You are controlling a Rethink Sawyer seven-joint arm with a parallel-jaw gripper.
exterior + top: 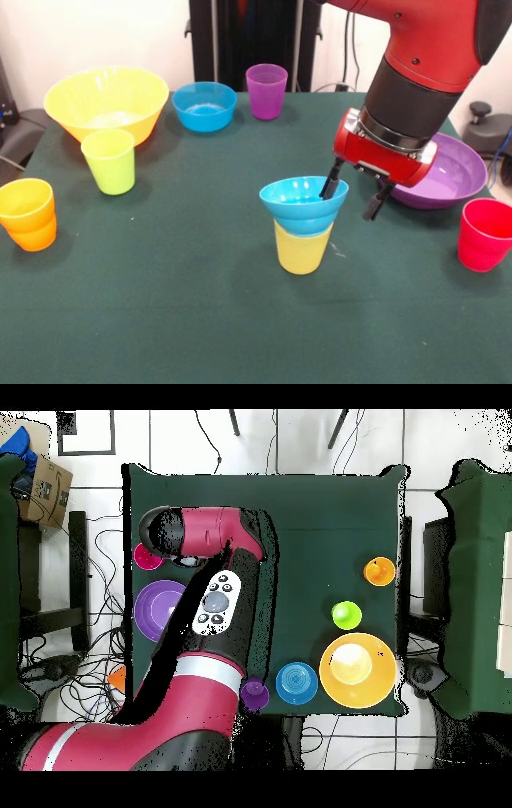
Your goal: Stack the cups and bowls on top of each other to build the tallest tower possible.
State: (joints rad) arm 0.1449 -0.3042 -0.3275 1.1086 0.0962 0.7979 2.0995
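Observation:
The small blue bowl [303, 206] sits only a little way into the yellow cup's opening [303, 232]. The bowl will therefore come loose when I lift, and the cup will stay standing.
The tower stands mid-table: a small blue bowl [304, 202] seated in the mouth of a yellow cup [302, 250]. My gripper [352, 194] is open and straddles the bowl's right rim, one finger [330, 182] inside the bowl and the other outside. Loose pieces in the front view are a second blue bowl [204, 106], a large yellow bowl [106, 100], a purple cup [266, 90], a lime green cup [110, 161], an orange cup [28, 214], a red cup [484, 234] and a shallow purple bowl [452, 172]. In the overhead view my arm [215, 599] hides the tower and gripper.
The overhead view shows the red cup [148, 556] and purple bowl [158, 606] beside my arm. The purple cup [255, 693], blue bowl [296, 682] and yellow bowl [357, 669] line the table's near edge. The lime cup [346, 615] and orange cup [379, 571] sit right.

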